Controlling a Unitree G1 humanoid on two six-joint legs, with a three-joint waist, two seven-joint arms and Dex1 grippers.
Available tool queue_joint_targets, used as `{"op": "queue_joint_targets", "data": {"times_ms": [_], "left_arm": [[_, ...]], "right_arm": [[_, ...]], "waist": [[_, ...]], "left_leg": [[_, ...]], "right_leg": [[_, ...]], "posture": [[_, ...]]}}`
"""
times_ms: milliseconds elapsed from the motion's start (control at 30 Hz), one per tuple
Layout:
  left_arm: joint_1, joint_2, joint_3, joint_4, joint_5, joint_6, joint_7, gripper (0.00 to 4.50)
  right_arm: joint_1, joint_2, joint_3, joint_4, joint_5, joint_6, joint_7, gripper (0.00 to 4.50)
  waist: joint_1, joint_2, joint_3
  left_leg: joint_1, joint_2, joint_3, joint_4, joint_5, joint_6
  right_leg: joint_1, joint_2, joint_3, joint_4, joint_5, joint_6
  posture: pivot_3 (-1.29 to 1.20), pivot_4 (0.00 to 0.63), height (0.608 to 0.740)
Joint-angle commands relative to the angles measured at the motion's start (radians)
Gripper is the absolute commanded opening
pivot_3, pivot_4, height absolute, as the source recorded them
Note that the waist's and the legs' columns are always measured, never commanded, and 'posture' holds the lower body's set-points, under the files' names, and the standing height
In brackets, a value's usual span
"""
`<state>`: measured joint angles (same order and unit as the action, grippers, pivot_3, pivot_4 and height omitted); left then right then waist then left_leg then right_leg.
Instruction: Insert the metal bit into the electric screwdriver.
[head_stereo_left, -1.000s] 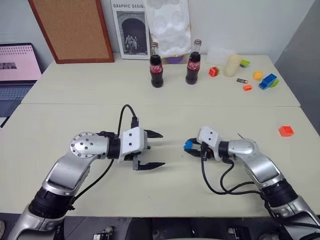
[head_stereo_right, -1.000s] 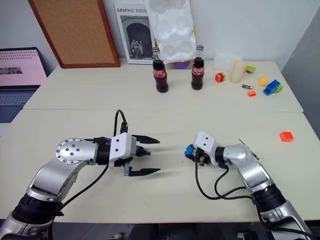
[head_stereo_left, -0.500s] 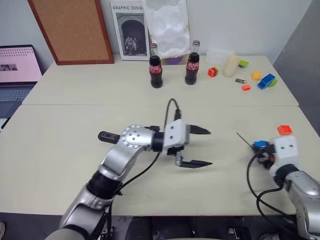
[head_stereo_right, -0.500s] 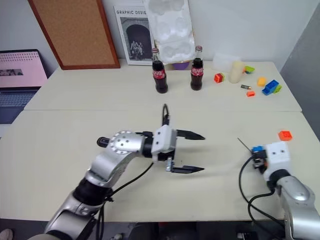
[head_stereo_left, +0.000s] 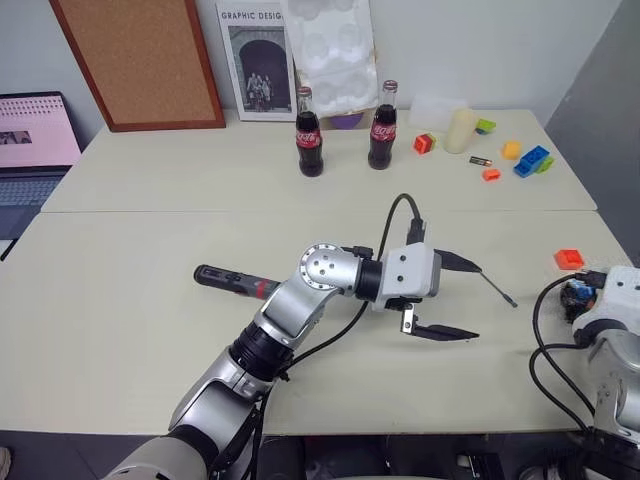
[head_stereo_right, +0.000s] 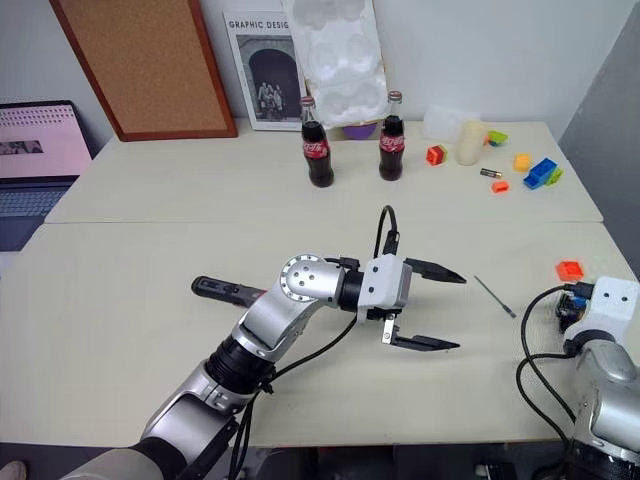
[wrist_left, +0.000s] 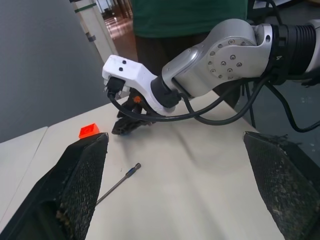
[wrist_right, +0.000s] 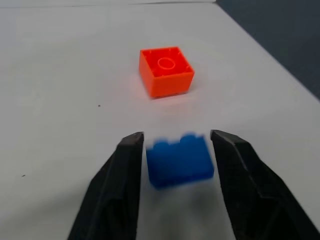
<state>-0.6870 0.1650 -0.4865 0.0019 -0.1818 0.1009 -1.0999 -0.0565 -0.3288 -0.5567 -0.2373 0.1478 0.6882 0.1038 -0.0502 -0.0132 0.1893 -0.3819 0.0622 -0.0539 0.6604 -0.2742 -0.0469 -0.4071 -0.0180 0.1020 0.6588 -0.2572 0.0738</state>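
The metal bit (head_stereo_left: 498, 290) comes with a long, thin body (head_stereo_left: 494, 285), so a lot of it should still stick out when I push it into the electric screwdriver.
The metal bit (head_stereo_left: 497, 288) lies bare on the table, right of centre, also seen as a thin rod (wrist_left: 117, 182). My left gripper (head_stereo_left: 465, 298) is open and empty, and its far finger's tip almost reaches the bit's near end. The electric screwdriver (head_stereo_left: 235, 280) lies flat behind my left elbow, its red band partly hidden by the arm. My right gripper (wrist_right: 176, 135) hovers low at the table's right edge. It is open, and a blue brick (wrist_right: 180, 159) sits loose between its fingers (wrist_right: 127, 170).
An orange brick (wrist_right: 166, 71) sits just beyond the right gripper, near the table's right edge (head_stereo_left: 600, 230). Two cola bottles (head_stereo_left: 308, 135) stand at the back centre. A cream cup (head_stereo_left: 462, 130), a battery (head_stereo_left: 483, 160) and coloured bricks (head_stereo_left: 530, 160) are at the back right. A laptop (head_stereo_left: 35, 130) is far left.
My left arm has swung right across the table, open, up to the bit, uncovering the screwdriver. The right gripper carried the blue brick to the right edge and its fingers spread.
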Motion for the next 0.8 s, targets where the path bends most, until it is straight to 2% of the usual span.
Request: {"op": "queue_joint_targets", "data": {"times_ms": [33,200,233,333,533,800], "left_arm": [[0.001,0.011,0.028,-0.021,-0.001,-0.007,0.015,4.5],[0.008,0.06,0.078,-0.05,-0.022,0.026,0.018,4.5],[0.005,0.083,0.099,-0.059,-0.03,0.039,0.016,4.5],[0.0,0.16,0.152,-0.079,-0.053,0.073,-0.009,4.5],[-0.014,0.398,0.245,-0.057,-0.074,0.085,-0.151,4.5],[-0.064,0.659,0.259,0.069,0.021,-0.041,-0.318,4.5]], "right_arm": [[0.031,0.012,-0.042,-0.118,0.042,0.015,-0.015,3.17],[0.146,-0.017,-0.044,-0.309,0.065,0.04,0.032,4.39],[0.185,-0.043,-0.038,-0.364,0.072,0.029,0.073,4.45],[0.259,-0.116,-0.006,-0.47,0.123,0.014,0.192,4.45],[0.312,-0.317,0.089,-0.605,0.254,-0.008,0.465,4.45],[0.223,-0.517,0.246,-0.62,0.382,-0.004,0.696,4.45]], "waist": [[0.0,0.0,0.0],[0.0,0.001,0.0],[0.0,0.001,0.0],[-0.005,0.002,0.0],[-0.009,0.001,0.001],[-0.002,-0.003,0.003]], "left_leg": [[0.0,0.0,0.0,0.0,0.0,0.0],[0.0,0.0,0.0,0.0,0.0,0.0],[0.0,0.0,0.0,0.0,0.0,0.0],[0.0,0.0,0.0,0.0,0.0,0.0],[0.002,0.001,-0.001,0.0,0.0,0.0],[-0.001,0.001,0.0,0.0,0.0,0.0]], "right_leg": [[0.0,0.0,0.0,0.0,0.0,0.0],[0.0,0.0,0.0,0.0,-0.002,0.002],[0.0,0.0,0.0,0.0,-0.002,0.004],[0.0,0.0,0.0,0.0,-0.002,0.004],[0.0,0.0,-0.001,0.002,-0.003,0.003],[0.0,0.0,-0.002,-0.002,-0.003,0.001]], "posture": [[0.0,0.15,0.74],[0.0,0.15,0.74],[0.0,0.15,0.74],[0.0,0.15,0.74],[0.0,0.15,0.74],[0.0,0.15,0.74]]}}
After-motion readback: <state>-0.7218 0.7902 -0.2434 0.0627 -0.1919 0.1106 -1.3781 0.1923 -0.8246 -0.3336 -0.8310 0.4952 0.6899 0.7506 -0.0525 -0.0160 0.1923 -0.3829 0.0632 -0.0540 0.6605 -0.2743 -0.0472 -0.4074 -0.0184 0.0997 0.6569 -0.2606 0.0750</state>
